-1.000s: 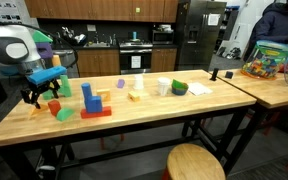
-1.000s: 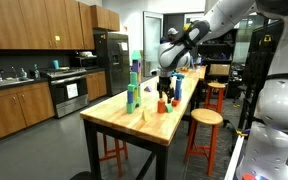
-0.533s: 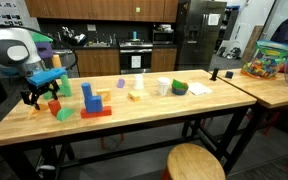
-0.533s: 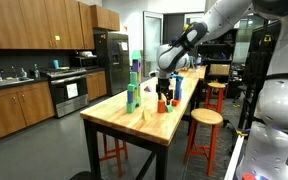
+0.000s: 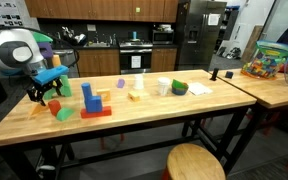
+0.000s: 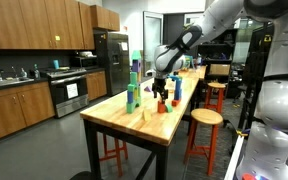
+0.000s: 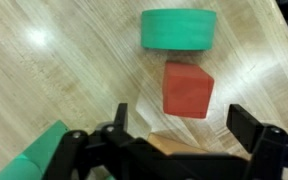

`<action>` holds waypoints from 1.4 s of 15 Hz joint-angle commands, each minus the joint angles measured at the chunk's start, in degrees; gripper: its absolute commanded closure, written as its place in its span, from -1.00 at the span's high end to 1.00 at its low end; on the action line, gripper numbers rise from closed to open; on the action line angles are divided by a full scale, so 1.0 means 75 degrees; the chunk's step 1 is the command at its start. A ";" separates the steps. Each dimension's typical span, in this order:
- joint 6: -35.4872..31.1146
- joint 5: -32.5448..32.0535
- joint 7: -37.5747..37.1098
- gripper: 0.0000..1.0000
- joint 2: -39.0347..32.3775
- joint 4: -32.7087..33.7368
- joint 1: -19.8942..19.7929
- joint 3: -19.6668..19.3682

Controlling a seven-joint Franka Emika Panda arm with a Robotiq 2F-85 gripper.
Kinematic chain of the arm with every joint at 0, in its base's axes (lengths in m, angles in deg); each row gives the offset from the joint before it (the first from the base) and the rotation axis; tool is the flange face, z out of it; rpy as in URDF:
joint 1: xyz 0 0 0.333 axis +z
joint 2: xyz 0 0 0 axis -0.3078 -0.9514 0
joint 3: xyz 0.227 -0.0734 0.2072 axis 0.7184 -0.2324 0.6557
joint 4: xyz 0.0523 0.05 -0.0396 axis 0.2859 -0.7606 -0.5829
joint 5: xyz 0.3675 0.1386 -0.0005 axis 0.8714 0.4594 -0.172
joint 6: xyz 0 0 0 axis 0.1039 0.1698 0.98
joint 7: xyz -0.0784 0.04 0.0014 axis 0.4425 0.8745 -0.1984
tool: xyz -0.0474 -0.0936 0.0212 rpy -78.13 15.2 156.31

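Note:
The red cube (image 7: 187, 91) is centred ahead of the robot's open fingers and its sides (image 7: 167, 91) are clear, so the gripper keeps going forward until the fingers are on either side of the cube, and then closes.
My gripper (image 7: 184, 125) hangs open over the end of the wooden table (image 5: 144, 125), with nothing held. In the wrist view a red cube (image 7: 188, 89) lies just beyond the fingertips, and a flat green round block (image 7: 178, 29) lies past it. An orange-tan block (image 7: 179, 148) shows between the fingers, partly hidden by the gripper body. A green block (image 7: 39, 155) sits at the lower left. In both exterior views the gripper (image 5: 44, 92) (image 6: 162, 92) hovers just above a red block (image 5: 52, 106) (image 6: 162, 106).
A green half-round block (image 5: 64, 114) and a blue block on a red base (image 5: 92, 103) stand beside the gripper. Further along are a purple block (image 5: 122, 84), a white cup (image 5: 164, 87) and a green bowl (image 5: 179, 88). A round stool (image 5: 195, 163) stands by the table edge.
The gripper has moved a little sideways above the blocks, still open. The blocks have not moved.

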 commanded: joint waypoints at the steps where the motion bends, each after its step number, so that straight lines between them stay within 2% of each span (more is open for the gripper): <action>1: -0.0080 -0.0049 0.0148 1.00 -0.0194 0.0211 -0.0219 0.0095; 10: 0.0169 0.0034 0.0312 1.00 -0.0447 0.0433 -0.0506 0.0092; 12: 0.0209 -0.0001 0.0333 0.48 -0.0470 0.0469 -0.0515 0.0104; 15: 0.0260 -0.0019 0.0315 0.09 -0.0493 0.0513 -0.0515 0.0110; 18: 0.0319 -0.0040 0.0278 -0.43 -0.0524 0.0559 -0.0513 0.0111; 19: 0.0364 -0.0049 0.0253 -0.56 -0.0527 0.0576 -0.0511 0.0111; 21: 0.0435 -0.0045 0.0241 -0.59 -0.0540 0.0610 -0.0514 0.0107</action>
